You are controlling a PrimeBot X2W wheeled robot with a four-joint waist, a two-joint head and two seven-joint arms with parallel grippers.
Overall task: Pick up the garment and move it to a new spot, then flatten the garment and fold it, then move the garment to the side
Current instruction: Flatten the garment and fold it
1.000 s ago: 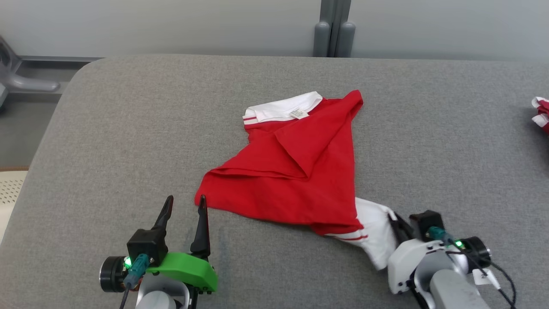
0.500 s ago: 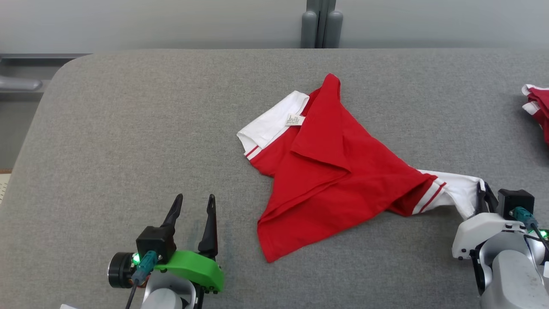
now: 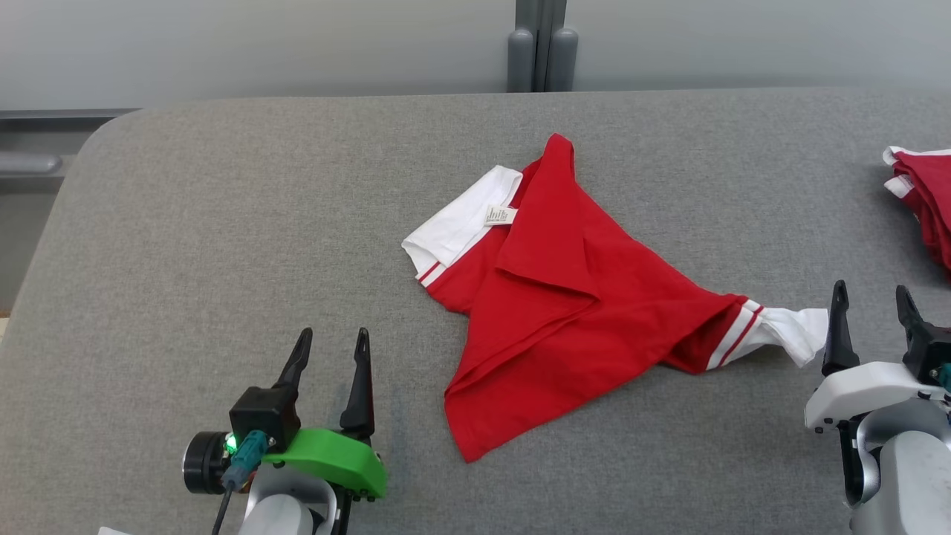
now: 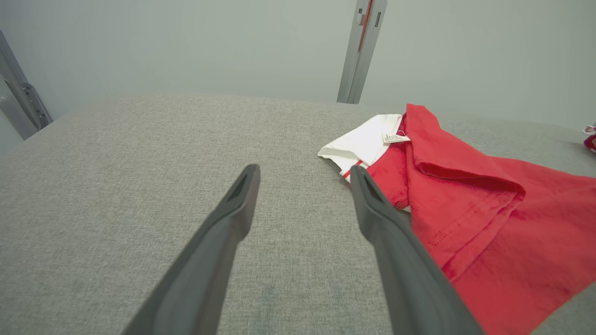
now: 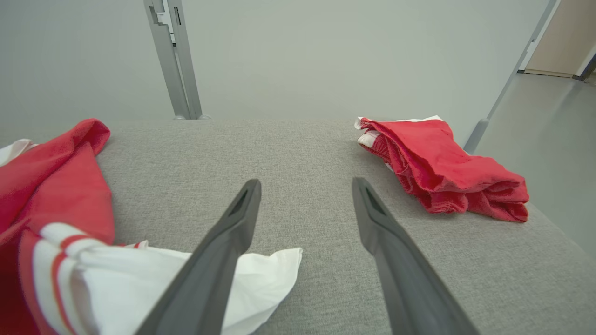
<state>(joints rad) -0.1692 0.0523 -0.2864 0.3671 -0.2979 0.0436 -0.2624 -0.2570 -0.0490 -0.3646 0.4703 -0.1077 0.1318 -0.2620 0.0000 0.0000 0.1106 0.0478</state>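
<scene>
I see that the red body lies doubled over itself (image 3: 545,276) between the white sleeves, so I expect a hidden white-striped neckline when I spread the garment (image 3: 624,299) flat.
The garment (image 3: 565,297), a red T-shirt with white sleeves, lies crumpled and partly folded over itself in the middle of the grey table (image 3: 223,223). One white sleeve (image 3: 791,331) with red stripes trails toward my right gripper (image 3: 871,296), which stands open just beside it, holding nothing. In the right wrist view that sleeve (image 5: 260,274) lies under and left of the left finger of the right gripper (image 5: 305,186). My left gripper (image 3: 330,340) is open near the front left, apart from the shirt. In the left wrist view the left gripper (image 4: 302,170) points at bare table, with the garment (image 4: 465,186) to its right.
A separate bundle of red-and-white clothes (image 3: 921,200) lies at the table's right edge, also seen as the bundle (image 5: 442,172) in the right wrist view. A grey post (image 3: 539,44) stands behind the table's far edge. The table's left corner is rounded.
My right gripper has opened and let go of the white sleeve, after dragging the garment to the right. The sleeve now lies loose on the table. The head camera has shifted slightly.
</scene>
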